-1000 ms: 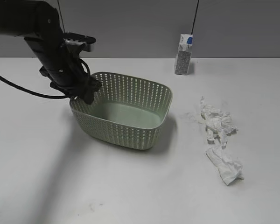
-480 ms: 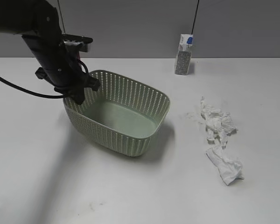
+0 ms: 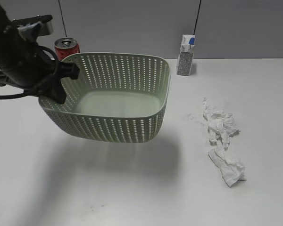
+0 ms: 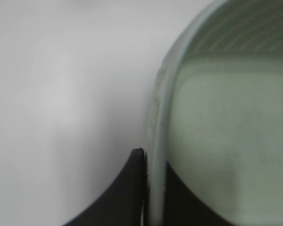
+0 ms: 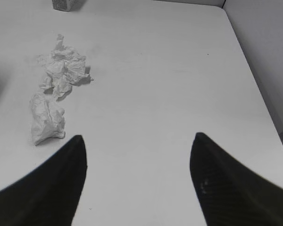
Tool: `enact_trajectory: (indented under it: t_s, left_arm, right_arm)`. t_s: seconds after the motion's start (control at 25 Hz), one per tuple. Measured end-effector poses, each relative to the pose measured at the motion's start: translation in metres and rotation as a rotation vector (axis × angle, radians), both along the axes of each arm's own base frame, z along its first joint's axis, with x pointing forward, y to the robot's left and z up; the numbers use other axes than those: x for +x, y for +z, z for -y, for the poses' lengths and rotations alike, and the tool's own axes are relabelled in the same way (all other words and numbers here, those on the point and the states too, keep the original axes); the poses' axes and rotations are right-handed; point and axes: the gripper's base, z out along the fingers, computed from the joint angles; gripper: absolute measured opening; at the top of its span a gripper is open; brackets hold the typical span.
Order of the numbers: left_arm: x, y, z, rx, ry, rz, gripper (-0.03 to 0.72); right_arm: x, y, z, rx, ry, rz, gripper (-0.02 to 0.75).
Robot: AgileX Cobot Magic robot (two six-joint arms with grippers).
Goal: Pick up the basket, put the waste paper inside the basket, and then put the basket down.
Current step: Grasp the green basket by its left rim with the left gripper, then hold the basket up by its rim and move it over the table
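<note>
A narrow strip point(image 3: 206, 106) sticks out from the farther waste paper wad point(image 3: 222, 124), so a separate piece should stay behind when I pick up the wad.
The pale sage-green basket point(image 3: 118, 99) hangs in the air above the table at the left of the exterior view, empty. My left gripper point(image 3: 61, 87) is shut on its left rim; the left wrist view shows the rim point(image 4: 158, 141) pinched between the black jaws point(image 4: 153, 162). Three crumpled white waste paper wads lie on the table at the right: two farther ones, touching point(image 3: 218, 122), and a nearer one point(image 3: 228, 168). The right wrist view shows all three, the two farther wads point(image 5: 63, 69) and the nearer wad point(image 5: 46, 117). My right gripper point(image 5: 137, 141) is open and empty, right of the wads.
A small upright white-and-grey carton point(image 3: 186, 55) stands at the back of the table; its base shows in the right wrist view point(image 5: 66, 4). A red can point(image 3: 66, 47) stands behind the basket's left end. The table's right edge point(image 5: 254, 80) runs near the right gripper.
My left gripper has lifted the basket off the table and carried it up and to the left. The red can has come into view. The paper wads have not moved.
</note>
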Motion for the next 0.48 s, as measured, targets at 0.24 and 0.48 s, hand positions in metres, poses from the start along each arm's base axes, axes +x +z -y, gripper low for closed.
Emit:
enact_trajectory:
  t_s: [0.24, 0.48]
  left_arm:
    - [-0.039, -0.004, -0.018, -0.018, 0.064, 0.001, 0.005]
    - [-0.049, -0.025, -0.023, -0.016, 0.118, -0.025, 0.005]
  right_arm:
    - [0.000, 0.000, 0.000, 0.000, 0.000, 0.000, 0.519]
    - [0.008, 0.010, -0.002, -0.006, 0.014, 0.003, 0.519]
